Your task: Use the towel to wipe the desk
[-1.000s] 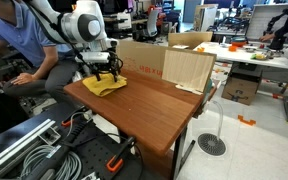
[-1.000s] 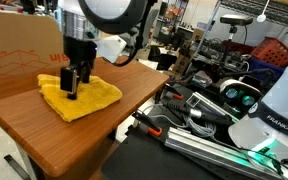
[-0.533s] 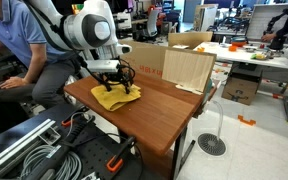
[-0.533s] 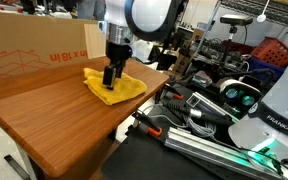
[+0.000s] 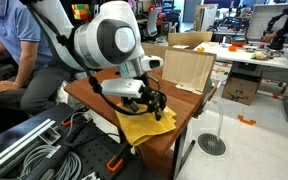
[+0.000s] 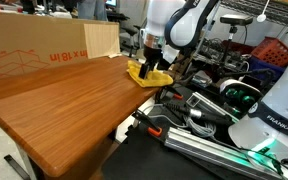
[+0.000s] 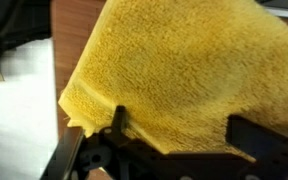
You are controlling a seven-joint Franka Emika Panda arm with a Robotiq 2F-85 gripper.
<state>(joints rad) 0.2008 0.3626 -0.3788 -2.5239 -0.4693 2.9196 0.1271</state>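
Note:
My gripper should keep pressing on the towel with its fingers open and wipe back across the desk (image 6: 111, 69) toward the cardboard, because the yellow towel hangs over the desk's near edge (image 5: 141, 139).
The yellow towel (image 5: 150, 126) lies at the near corner of the brown wooden desk (image 5: 184, 100) and partly hangs over its edge. In an exterior view it sits at the desk's far right edge (image 6: 150, 76). My gripper (image 5: 150, 104) presses down on the towel from above and is wide open, also seen in an exterior view (image 6: 149, 66). In the wrist view the towel (image 7: 184, 60) fills the picture, and the two dark fingers of the gripper (image 7: 184, 128) stand on it with cloth between them.
Cardboard boxes (image 5: 189, 66) stand along the desk's back edge, also in an exterior view (image 6: 34, 50). A person in blue (image 5: 6, 40) sits behind the arm. Cables and metal rails (image 5: 39, 150) lie on a black table top beside the desk. Other equipment (image 6: 244, 100) stands close by.
My gripper has dragged the towel across the desk, from the corner near the person to the opposite edge, where the towel now overhangs.

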